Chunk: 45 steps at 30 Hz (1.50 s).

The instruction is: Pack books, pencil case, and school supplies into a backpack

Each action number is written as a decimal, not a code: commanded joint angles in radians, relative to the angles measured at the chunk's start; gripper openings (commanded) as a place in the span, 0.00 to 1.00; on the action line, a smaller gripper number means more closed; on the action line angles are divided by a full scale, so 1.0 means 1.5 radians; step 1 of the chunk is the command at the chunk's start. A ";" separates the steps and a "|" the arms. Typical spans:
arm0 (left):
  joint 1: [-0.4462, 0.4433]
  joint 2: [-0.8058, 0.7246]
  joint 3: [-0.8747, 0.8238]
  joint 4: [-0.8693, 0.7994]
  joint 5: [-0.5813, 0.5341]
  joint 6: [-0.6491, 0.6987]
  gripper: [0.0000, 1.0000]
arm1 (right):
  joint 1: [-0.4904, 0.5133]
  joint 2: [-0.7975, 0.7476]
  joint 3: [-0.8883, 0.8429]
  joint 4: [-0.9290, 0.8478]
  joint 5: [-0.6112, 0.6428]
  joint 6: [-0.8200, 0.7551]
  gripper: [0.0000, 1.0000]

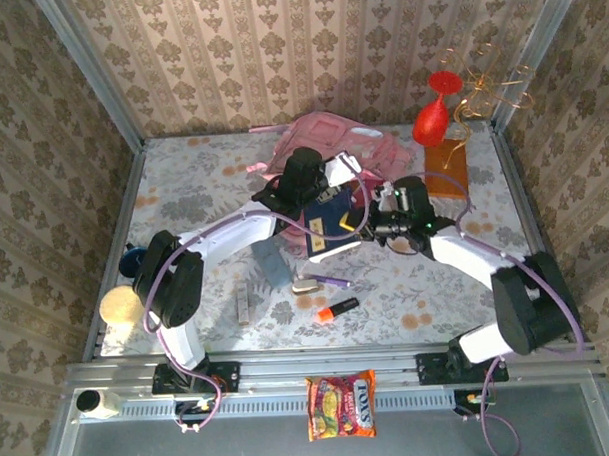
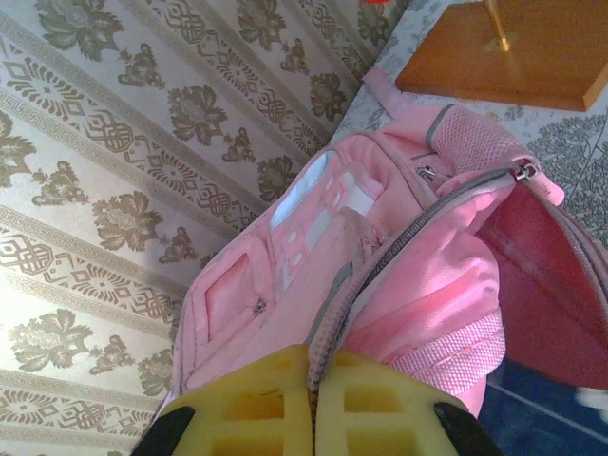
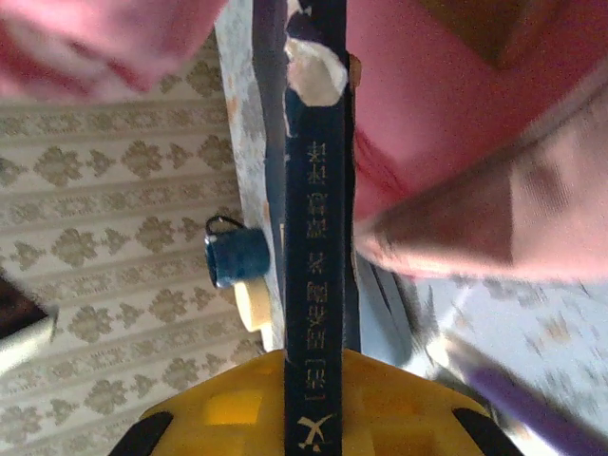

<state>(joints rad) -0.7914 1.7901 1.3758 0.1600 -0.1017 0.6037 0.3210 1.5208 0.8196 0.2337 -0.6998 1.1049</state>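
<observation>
My right gripper should keep pushing the navy book in until it is inside, because the backpack's opening [image 1: 362, 191] is wide open ahead of the navy book's far end [image 1: 330, 199].
The pink backpack [image 1: 326, 137] lies at the back of the table, its main zip open. My left gripper [image 1: 321, 187] is shut on the backpack's zip edge [image 2: 380, 266], the yellow fingers [image 2: 256, 399] pinching the fabric. My right gripper [image 1: 376, 223] is shut on a dark navy book [image 1: 334, 222] with gold lettering on its spine [image 3: 318, 237], held at the backpack's mouth [image 3: 427, 114]. The grey-blue pencil case [image 1: 274, 264], purple pen [image 1: 333, 281], beige-white piece [image 1: 307, 285], orange-and-black marker [image 1: 335, 309] and pale stick [image 1: 243, 302] lie on the table in front.
An orange-brown slab [image 1: 446, 168] and a red vase [image 1: 433, 113] stand at the back right. A blue mug [image 1: 133, 259] and a pale round object [image 1: 117, 305] sit at the left edge. A snack packet [image 1: 341, 405] lies on the near rail.
</observation>
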 commanded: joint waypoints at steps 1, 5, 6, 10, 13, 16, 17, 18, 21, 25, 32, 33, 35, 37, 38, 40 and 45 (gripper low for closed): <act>0.002 -0.009 0.041 0.052 0.007 -0.039 0.00 | 0.004 0.063 0.063 0.133 0.015 0.038 0.00; 0.002 -0.011 0.045 0.048 0.003 -0.053 0.00 | 0.003 0.134 0.097 0.186 0.054 0.063 0.00; 0.002 -0.010 0.050 0.042 -0.001 -0.059 0.00 | 0.004 0.149 0.105 0.179 0.078 0.059 0.00; 0.002 -0.011 0.053 0.035 -0.001 -0.075 0.00 | 0.015 0.196 0.121 0.135 0.216 0.028 0.00; 0.002 -0.011 0.052 0.029 0.004 -0.087 0.00 | 0.020 0.223 0.120 0.135 0.303 0.021 0.00; 0.001 -0.015 0.047 0.028 0.009 -0.097 0.00 | 0.023 0.243 0.120 0.144 0.365 0.031 0.00; 0.001 -0.016 0.044 0.029 0.011 -0.098 0.00 | 0.024 0.249 0.121 0.152 0.382 0.042 0.00; 0.002 -0.019 0.039 0.031 0.013 -0.100 0.00 | 0.025 0.256 0.122 0.166 0.398 0.055 0.00; 0.001 -0.022 0.031 0.031 0.017 -0.105 0.00 | 0.032 0.269 0.140 0.191 0.453 0.073 0.00; 0.001 -0.028 0.027 0.024 0.021 -0.114 0.00 | 0.042 0.284 0.179 0.187 0.538 0.073 0.00; -0.002 -0.038 0.020 0.025 0.023 -0.124 0.00 | 0.056 0.350 0.267 0.170 0.640 0.074 0.08; -0.002 -0.037 0.020 0.024 0.022 -0.124 0.00 | 0.058 0.353 0.274 0.158 0.649 0.069 0.13; -0.003 -0.036 0.020 0.023 0.021 -0.126 0.00 | 0.058 0.350 0.270 0.163 0.643 0.057 0.22; -0.002 -0.035 0.020 0.021 0.017 -0.127 0.00 | 0.058 0.333 0.250 0.167 0.624 0.028 0.33; -0.002 -0.033 0.022 0.021 0.015 -0.127 0.00 | 0.059 0.326 0.242 0.167 0.611 0.013 0.37; -0.002 -0.029 0.026 0.019 0.010 -0.131 0.00 | 0.057 0.300 0.217 0.174 0.573 -0.022 0.45; 0.001 -0.023 0.032 0.009 0.012 -0.144 0.00 | 0.054 0.223 0.120 0.212 0.477 -0.097 0.51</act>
<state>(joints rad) -0.7906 1.7905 1.3968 0.1337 -0.0849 0.4255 0.4084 1.9415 1.0588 0.4923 0.0883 1.0744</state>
